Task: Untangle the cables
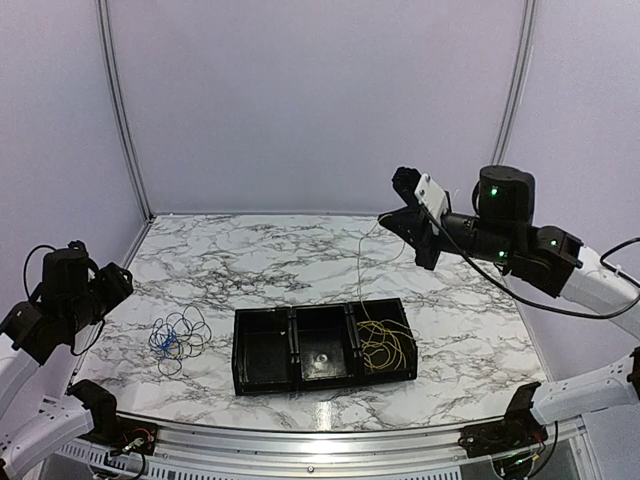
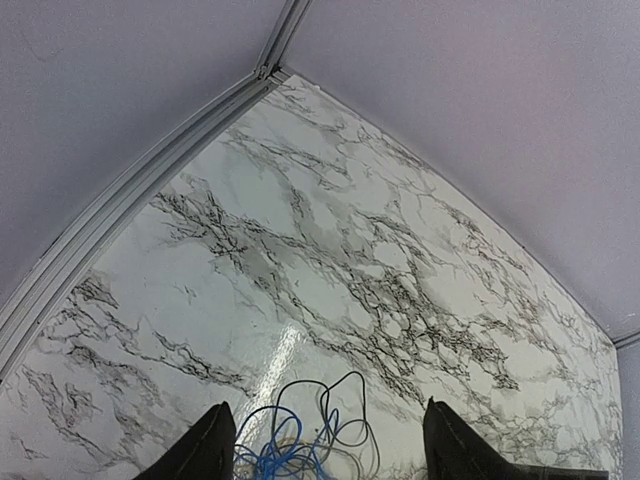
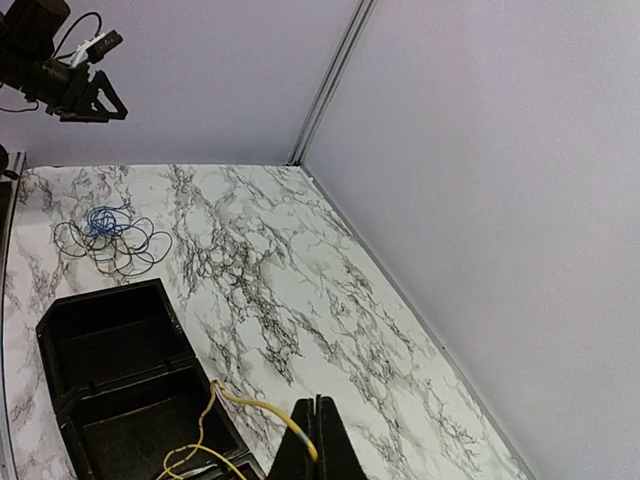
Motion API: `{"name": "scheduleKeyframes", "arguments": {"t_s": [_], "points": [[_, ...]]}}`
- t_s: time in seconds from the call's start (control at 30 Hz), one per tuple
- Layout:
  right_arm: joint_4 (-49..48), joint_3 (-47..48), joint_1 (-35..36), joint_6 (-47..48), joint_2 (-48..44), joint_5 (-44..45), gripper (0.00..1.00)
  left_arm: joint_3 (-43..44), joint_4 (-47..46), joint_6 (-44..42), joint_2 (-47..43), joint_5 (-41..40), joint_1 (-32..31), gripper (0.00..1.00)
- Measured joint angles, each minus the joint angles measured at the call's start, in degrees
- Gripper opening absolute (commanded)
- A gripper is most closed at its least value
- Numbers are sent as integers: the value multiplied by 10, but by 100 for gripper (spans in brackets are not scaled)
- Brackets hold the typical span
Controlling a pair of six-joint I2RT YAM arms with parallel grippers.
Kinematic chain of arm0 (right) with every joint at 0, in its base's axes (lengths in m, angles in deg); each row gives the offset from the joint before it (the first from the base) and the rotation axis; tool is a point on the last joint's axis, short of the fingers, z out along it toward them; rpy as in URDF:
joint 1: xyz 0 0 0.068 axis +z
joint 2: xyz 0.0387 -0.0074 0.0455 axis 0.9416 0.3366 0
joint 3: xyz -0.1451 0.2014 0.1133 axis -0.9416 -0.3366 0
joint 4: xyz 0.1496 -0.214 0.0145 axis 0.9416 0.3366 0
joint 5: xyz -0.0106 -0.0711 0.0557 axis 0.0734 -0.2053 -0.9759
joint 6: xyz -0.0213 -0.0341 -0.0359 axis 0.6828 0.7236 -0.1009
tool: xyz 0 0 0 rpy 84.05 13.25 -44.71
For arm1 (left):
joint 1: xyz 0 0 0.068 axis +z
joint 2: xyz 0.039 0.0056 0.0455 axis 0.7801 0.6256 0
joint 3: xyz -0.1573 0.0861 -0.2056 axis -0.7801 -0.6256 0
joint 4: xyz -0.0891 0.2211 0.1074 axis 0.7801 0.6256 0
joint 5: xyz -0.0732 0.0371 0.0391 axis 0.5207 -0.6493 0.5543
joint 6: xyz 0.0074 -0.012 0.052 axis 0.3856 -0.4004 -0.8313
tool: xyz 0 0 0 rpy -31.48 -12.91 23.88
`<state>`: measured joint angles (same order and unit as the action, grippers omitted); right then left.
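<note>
The yellow cable point(image 1: 360, 272) is hanging clear of the blue tangle. My right gripper should go on lowering the yellow cable's end until it gets to the yellow coil point(image 1: 382, 346), and then let go.
My right gripper point(image 1: 384, 217) is raised above the table's back right, shut on the end of the yellow cable point(image 3: 262, 407). The yellow strand point(image 1: 359, 262) hangs from it down into the right compartment of the black tray point(image 1: 290, 347), where the rest of the yellow coil point(image 1: 386, 346) lies. A tangle of blue and dark cables point(image 1: 177, 337) lies on the marble left of the tray; it also shows in the left wrist view point(image 2: 305, 445) and the right wrist view point(image 3: 110, 234). My left gripper point(image 2: 325, 450) is open and empty, held above that tangle.
The tray has three compartments; the left and middle ones point(image 1: 322, 350) hold no cable. Grey walls point(image 1: 320, 100) close the back and sides of the marble table point(image 1: 260, 260).
</note>
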<state>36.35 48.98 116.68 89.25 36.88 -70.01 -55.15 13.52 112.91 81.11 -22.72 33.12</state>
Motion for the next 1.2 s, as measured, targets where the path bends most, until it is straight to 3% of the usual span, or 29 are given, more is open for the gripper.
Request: {"name": "scheduleKeyframes", "arguments": {"t_s": [0.27,0.47,1.2], "points": [[7,-118,-47,-2,-10,-12,0,0,4,-4,9,0,0,68],[-1,-142,-76,-6,20,-6,0,3,7,-14,28,0,0,68],[24,-190,-47,24,132,-9,0,-41,6,17,-21,-4,0,68]]}}
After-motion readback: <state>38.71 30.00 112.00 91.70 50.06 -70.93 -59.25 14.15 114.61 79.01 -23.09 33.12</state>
